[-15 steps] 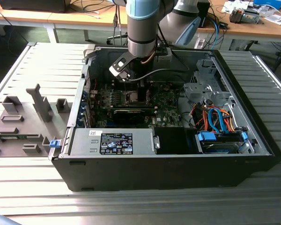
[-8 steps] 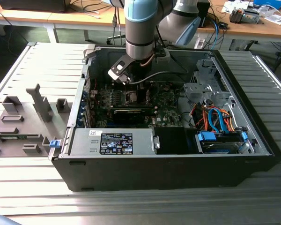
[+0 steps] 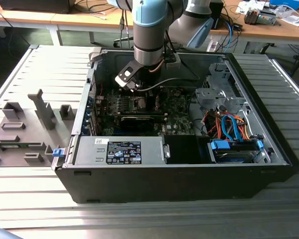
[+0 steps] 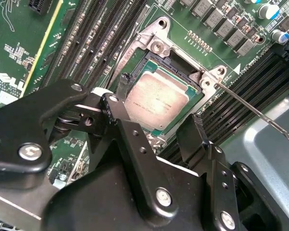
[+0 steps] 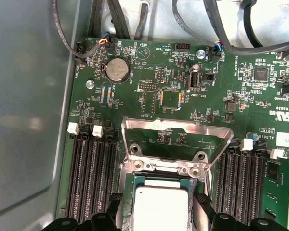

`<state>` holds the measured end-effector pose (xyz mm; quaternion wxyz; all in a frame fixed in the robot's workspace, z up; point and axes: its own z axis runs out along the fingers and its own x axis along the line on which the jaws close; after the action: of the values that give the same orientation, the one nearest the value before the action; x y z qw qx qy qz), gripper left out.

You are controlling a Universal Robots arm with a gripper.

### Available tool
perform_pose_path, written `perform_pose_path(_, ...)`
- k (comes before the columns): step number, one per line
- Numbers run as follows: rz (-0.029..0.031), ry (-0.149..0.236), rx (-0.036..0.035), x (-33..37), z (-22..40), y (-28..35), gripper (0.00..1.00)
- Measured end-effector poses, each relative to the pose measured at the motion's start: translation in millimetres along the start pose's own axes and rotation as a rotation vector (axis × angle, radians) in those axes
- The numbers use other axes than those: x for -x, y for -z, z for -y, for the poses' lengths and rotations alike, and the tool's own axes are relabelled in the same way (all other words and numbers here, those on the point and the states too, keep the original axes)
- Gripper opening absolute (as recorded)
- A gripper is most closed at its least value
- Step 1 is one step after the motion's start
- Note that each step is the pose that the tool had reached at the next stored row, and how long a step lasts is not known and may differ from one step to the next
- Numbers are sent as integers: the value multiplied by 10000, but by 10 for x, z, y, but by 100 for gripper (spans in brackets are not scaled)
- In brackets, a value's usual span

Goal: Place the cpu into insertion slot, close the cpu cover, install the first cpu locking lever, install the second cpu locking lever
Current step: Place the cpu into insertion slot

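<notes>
My gripper is about to nudge the cpu in the insertion slot. The cpu (image 5: 161, 210) cover (image 5: 177, 126) is still tilted up, so the cpu will move sideways freely with my gripper.
The cpu (image 4: 156, 101) lies flat in the insertion slot (image 4: 196, 98), its silver-grey top facing up; it also shows in the first wrist view, cpu (image 5: 161, 207). My gripper (image 4: 159, 103) hangs just above it, open, one black finger (image 4: 121, 85) on each side of the chip with a small gap to its edges. The cpu cover (image 5: 178, 131) stands tilted up behind the slot, hinged at its far edge. A thin locking lever (image 4: 260, 113) sticks out free beside the slot. In the exterior view the arm (image 3: 147, 45) reaches down into the case over the slot (image 3: 139, 103).
Rows of black memory slots (image 5: 91, 178) flank the socket on both sides. The open computer case (image 3: 179, 164) has tall walls, a drive cage with orange and blue cables (image 3: 229, 127), and a power supply (image 3: 122, 151) at the front. Grey fixtures (image 3: 20, 132) sit at the exterior view's left.
</notes>
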<state>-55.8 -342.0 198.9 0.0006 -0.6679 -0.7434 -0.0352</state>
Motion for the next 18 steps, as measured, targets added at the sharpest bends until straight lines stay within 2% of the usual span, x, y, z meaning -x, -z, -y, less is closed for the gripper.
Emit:
perform_pose_path(3,-5,-1,1,0,0,0,67)
perform_pose_path(5,-4,0,-1,1,0,1,54)
perform_pose_path(12,-21,-1,3,1,0,0,54)
perform_pose_path(14,-20,-19,8,8,-2,74,54)
perform_pose_path(15,-18,-76,13,8,-3,76,54)
perform_pose_path(17,21,-653,38,10,-2,77,54)
perform_pose_path(18,24,-660,37,10,-2,75,54)
